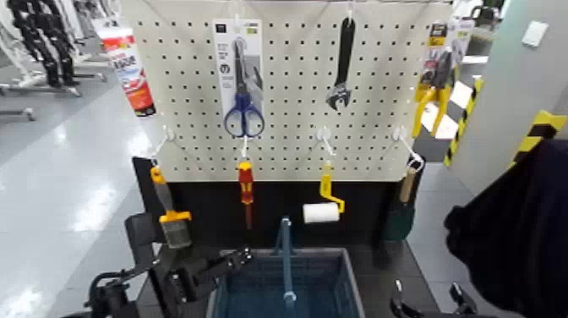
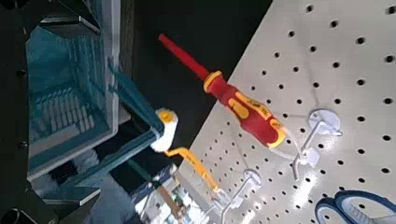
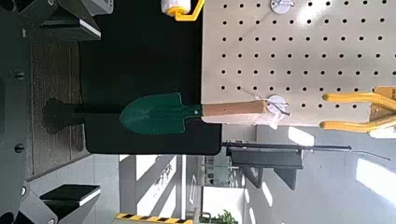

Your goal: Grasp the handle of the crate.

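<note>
My gripper will turn the upright handle [image 1: 287, 258], and the whole crate [image 1: 323, 283] will swivel with it, because the handle reaches across the crate from side to side.
The blue-grey slotted crate [image 1: 334, 292] stands at the bottom centre of the head view, below the pegboard. Its thin teal handle [image 1: 286, 254] stands upright across the middle. My left gripper [image 1: 237, 260] is open and empty at the crate's left rim, apart from the handle. In the left wrist view the crate [image 2: 56, 103] and the handle [image 2: 135, 103] lie ahead of the open left gripper [image 2: 93, 112]. My right gripper [image 1: 427, 300] is open and empty, low and to the right of the crate. The right wrist view shows the right gripper [image 3: 70, 112] wide open.
A white pegboard [image 1: 287, 110] behind the crate carries blue scissors [image 1: 243, 114], a wrench [image 1: 341, 68], a red screwdriver [image 1: 245, 190], a yellow paint roller [image 1: 325, 203], a brush [image 1: 169, 216] and a green trowel [image 3: 159, 112]. A dark bulky shape [image 1: 516, 228] fills the right side.
</note>
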### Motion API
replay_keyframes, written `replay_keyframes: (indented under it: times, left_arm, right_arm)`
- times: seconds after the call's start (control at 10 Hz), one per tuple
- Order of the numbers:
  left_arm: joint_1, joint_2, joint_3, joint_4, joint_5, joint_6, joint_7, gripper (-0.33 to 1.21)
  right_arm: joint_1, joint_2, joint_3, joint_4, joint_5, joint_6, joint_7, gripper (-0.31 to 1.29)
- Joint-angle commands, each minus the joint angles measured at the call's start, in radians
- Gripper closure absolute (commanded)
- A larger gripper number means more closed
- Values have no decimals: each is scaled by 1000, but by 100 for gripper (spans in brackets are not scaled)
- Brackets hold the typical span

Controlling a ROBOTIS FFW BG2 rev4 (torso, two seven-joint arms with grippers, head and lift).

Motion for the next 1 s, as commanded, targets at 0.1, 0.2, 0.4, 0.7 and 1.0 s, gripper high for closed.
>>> replay_keyframes:
  times: [0.1, 0.2, 0.4, 0.7, 1.0]
  left_arm:
    - [-35, 13, -27, 66, 170, 26, -8, 12]
    - [-52, 19, -42, 92, 216, 28, -21, 12]
    - [-102, 36, -70, 159, 293, 77, -40, 12]
    - [-194, 50, -127, 279, 379, 127, -58, 12]
    - [-265, 51, -202, 374, 437, 121, -100, 13]
  right_arm:
    - [0, 1, -1, 1, -3, -4, 0, 14]
    - [0, -1, -1, 2, -4, -4, 0, 14]
    - [-3, -2, 2, 5, -7, -8, 0, 14]
    - [-6, -6, 8, 11, -15, -18, 2, 14]
    - [-9, -6, 10, 16, -20, -27, 2, 14]
